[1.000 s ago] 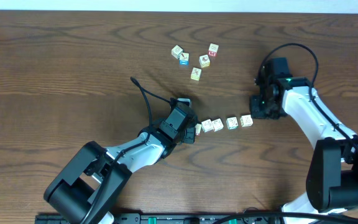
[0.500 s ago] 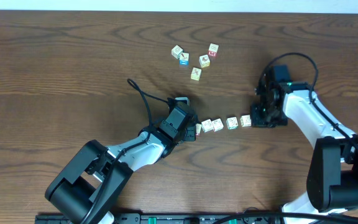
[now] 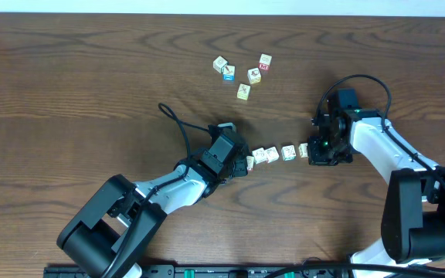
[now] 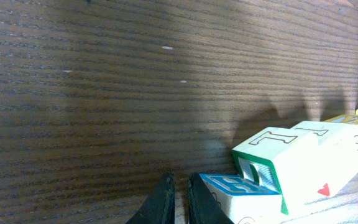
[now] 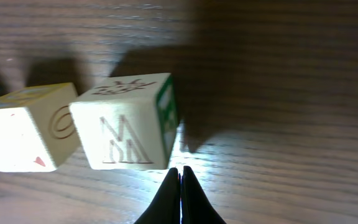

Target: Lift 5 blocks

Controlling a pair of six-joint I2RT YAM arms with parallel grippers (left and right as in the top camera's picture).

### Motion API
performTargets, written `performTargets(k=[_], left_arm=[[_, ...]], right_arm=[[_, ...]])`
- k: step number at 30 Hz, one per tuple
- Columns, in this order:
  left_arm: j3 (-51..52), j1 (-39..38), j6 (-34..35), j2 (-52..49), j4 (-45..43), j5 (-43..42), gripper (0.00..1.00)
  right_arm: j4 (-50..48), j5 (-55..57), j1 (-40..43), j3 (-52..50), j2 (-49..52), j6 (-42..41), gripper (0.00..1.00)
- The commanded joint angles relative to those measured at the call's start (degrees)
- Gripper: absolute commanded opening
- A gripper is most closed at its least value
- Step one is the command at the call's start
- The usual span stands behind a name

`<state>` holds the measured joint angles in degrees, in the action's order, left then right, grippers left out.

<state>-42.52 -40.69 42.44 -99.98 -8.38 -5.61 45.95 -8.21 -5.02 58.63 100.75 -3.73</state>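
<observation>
Next, my left gripper backs off and pushes the blue-printed block (image 3: 249,163) forward from its near side (image 3: 249,170) before squeezing the row, because the block is closer to me than the row's line.
Several small cream blocks (image 3: 271,155) lie in a row on the table between my two grippers. My left gripper (image 3: 244,163) is slightly open and empty at the row's left end. In the left wrist view its tips (image 4: 180,182) rest on the wood, right beside a blue-printed block (image 4: 244,198), with a green-edged block (image 4: 291,165) behind that one. My right gripper (image 3: 310,151) is shut and empty at the row's right end. In the right wrist view its tips (image 5: 180,170) sit at the lower edge of a block marked M (image 5: 129,124). Another block (image 5: 30,127) lies to the left of it.
A loose cluster of cubes (image 3: 243,92) lies farther back near the table's middle, among them one with a blue face (image 3: 229,75) and one with a red face (image 3: 255,75). A black cable (image 3: 178,122) loops off the left arm.
My right gripper has moved toward the front, while the end block has stayed about where it was. The left gripper has edged slightly right against the row's other end.
</observation>
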Motion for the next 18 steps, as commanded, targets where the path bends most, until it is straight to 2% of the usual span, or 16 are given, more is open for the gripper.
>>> performTargets(k=[1, 7, 11, 18], left_arm=[[0.5, -0.4, 1.4, -2.6, 1.4, 0.8, 0.11], [0.5, -0.4, 1.3, -2.6, 2.1, 4.0, 0.11], [0.5, 0.2, 0.3, -2.6, 5.9, 10.6, 0.11], [0.5, 4.3, -1.7, -2.6, 13.3, 13.2, 0.11]], right_arm=[[-0.1, -2.3, 0.0, -0.3, -0.3, 2.1, 0.01], [0.1, -2.4, 0.0, -0.3, -0.3, 2.1, 0.01], [0.6, -2.3, 0.0, -0.3, -0.3, 2.1, 0.01], [0.8, -2.2, 0.0, -0.3, -0.3, 2.1, 0.01]])
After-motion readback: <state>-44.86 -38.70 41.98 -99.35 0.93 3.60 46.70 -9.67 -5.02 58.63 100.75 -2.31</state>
